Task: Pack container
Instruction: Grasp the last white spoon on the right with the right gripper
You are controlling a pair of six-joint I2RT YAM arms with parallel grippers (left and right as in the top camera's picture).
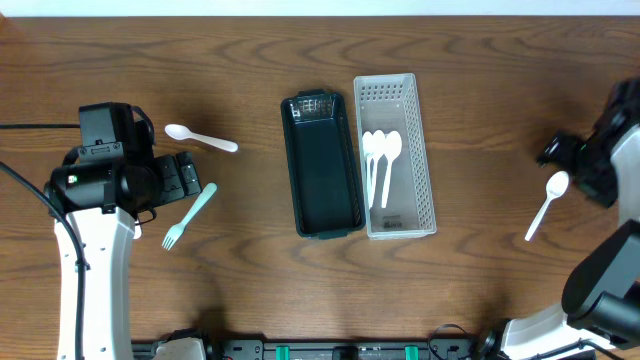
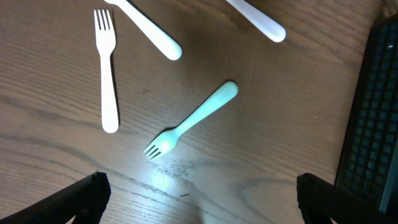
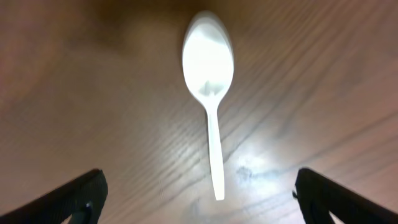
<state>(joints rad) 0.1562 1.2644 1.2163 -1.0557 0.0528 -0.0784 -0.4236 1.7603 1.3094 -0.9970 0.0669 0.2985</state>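
The white spoon lies free and its handle (image 1: 537,222) points straight between the right gripper's open fingers, so the robot should keep moving down until the fingers are on both sides of the neck (image 1: 549,200), then close them.
A dark green container (image 1: 322,165) and a white slotted basket (image 1: 425,150) stand side by side at the table's middle; three white spoons (image 1: 380,160) lie in the basket. My left gripper (image 1: 185,178) is open and empty above the table (image 2: 202,208). A teal fork (image 1: 190,215) lies just ahead of its fingers in the left wrist view (image 2: 193,121). Beside it lies a white fork (image 2: 106,68). A white spoon (image 1: 200,138) lies further back. My right gripper (image 1: 570,165) is open (image 3: 202,208) over another white spoon (image 3: 210,81), which also shows in the overhead view (image 1: 547,203).
Two white utensil handles (image 2: 155,34) (image 2: 258,18) reach into the top of the left wrist view. The dark container's wall (image 2: 373,112) fills that view's right edge. The left arm hides the white fork in the overhead view.
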